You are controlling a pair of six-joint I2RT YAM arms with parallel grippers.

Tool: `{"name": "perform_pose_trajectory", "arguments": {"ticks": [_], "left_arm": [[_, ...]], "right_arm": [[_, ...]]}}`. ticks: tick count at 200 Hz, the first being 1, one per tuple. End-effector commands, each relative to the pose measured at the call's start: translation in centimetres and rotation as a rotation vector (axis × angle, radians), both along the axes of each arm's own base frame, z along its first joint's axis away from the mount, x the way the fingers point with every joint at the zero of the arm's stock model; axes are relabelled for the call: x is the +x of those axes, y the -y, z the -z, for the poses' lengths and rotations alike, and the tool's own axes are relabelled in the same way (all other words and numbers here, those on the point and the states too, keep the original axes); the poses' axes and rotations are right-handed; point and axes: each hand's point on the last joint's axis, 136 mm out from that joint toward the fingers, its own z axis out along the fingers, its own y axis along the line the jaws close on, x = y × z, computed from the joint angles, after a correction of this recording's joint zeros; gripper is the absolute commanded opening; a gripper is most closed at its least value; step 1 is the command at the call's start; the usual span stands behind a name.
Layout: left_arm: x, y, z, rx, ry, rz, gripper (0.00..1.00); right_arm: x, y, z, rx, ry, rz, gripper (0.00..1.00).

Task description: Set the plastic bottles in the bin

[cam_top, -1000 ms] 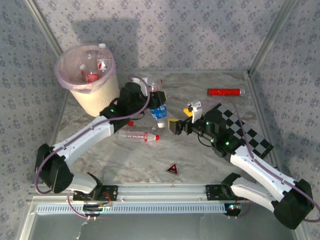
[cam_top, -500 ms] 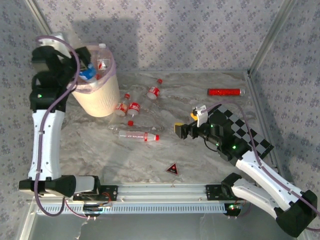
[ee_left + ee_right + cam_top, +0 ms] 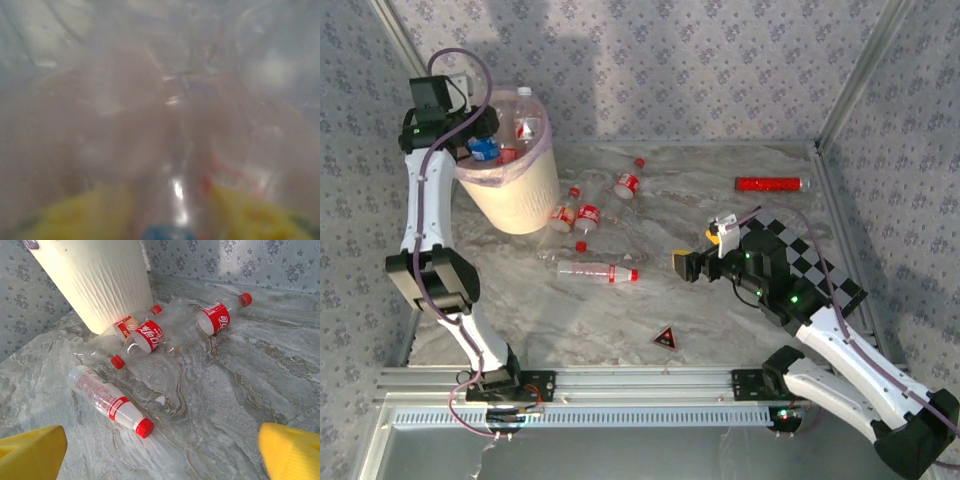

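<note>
Next, my right gripper picks up the white-labelled bottle by its cap end (image 3: 626, 274) and passes its base to my left gripper, because the bin (image 3: 513, 197) is far from my right gripper.
The cream bin (image 3: 515, 195) with a pink liner stands at the far left and holds several plastic bottles (image 3: 525, 125). My left gripper (image 3: 476, 150) hangs over its left rim, shut on a clear blue-labelled bottle (image 3: 486, 153). The left wrist view is blurred, with that bottle (image 3: 172, 190) between the yellow fingers (image 3: 95, 215). On the table lie a white-labelled bottle (image 3: 595, 270) and three red-labelled ones (image 3: 588, 213) beside the bin (image 3: 100, 280). My right gripper (image 3: 682, 265) stands open, well above the table, right of the white-labelled bottle (image 3: 107, 402).
A slim red tube (image 3: 772, 184) lies at the back right. A small dark triangle (image 3: 665, 337) sits near the front rail. A checkered board (image 3: 825, 270) lies under my right arm. A clear bottle with a red cap (image 3: 581, 245) lies near the other bottles.
My left arm has swung from the table's middle up and left to the bin's rim, carrying the blue-labelled bottle. The right gripper has shifted slightly toward the near side.
</note>
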Motion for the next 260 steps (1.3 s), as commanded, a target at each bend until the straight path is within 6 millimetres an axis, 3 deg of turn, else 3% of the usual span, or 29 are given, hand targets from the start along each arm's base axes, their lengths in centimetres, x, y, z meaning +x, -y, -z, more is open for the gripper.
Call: {"name": "perform_pose_trajectory", "arguments": {"ticks": [1,26,33,41,73,128,148,155,189,228,260], "left_arm": [[-0.7,2.5,-2.4,0.024,0.067,0.113,0.25],[-0.7,4.2,0.0,0.020,0.013,0.174,0.38],[-0.7,4.7,-0.1,0.004,0.019,0.192,0.44],[-0.9,5.2,1.3,-0.013,-0.012,0.209,0.51],[-1.1,5.0,1.8,0.020,-0.035,0.176,0.71],[-2.9,4.2,-1.6,0.060,0.020,0.140,0.78],[-3.4,4.3,-2.3,0.062,0.028,0.141,0.78],[-3.6,4.3,-3.7,0.067,0.058,0.140,0.78],[-4.3,4.6,-4.8,0.051,0.076,0.146,0.78],[-6.2,4.8,-7.1,0.033,0.116,0.134,0.84],[-9.8,5.2,-9.8,-0.006,0.148,0.114,0.91]], "right_arm": [[-0.1,0.5,0.5,-0.028,0.001,0.012,1.00],[0.0,0.6,0.8,-0.034,-0.004,0.014,1.00],[0.0,0.5,0.8,-0.035,-0.004,0.014,1.00],[0.0,0.5,0.9,-0.037,-0.005,0.012,1.00],[0.1,0.5,1.1,-0.049,-0.012,0.010,1.00],[0.4,0.0,2.9,-0.119,-0.026,-0.026,1.00],[0.4,-0.8,3.6,-0.131,-0.056,-0.062,1.00],[0.4,-1.1,3.8,-0.137,-0.063,-0.073,1.00],[0.3,-2.7,4.4,-0.179,-0.055,-0.139,1.00],[-1.0,-6.3,6.2,-0.292,0.045,-0.433,1.00],[-1.6,-9.0,7.9,-0.406,0.104,-0.659,1.00]]}}
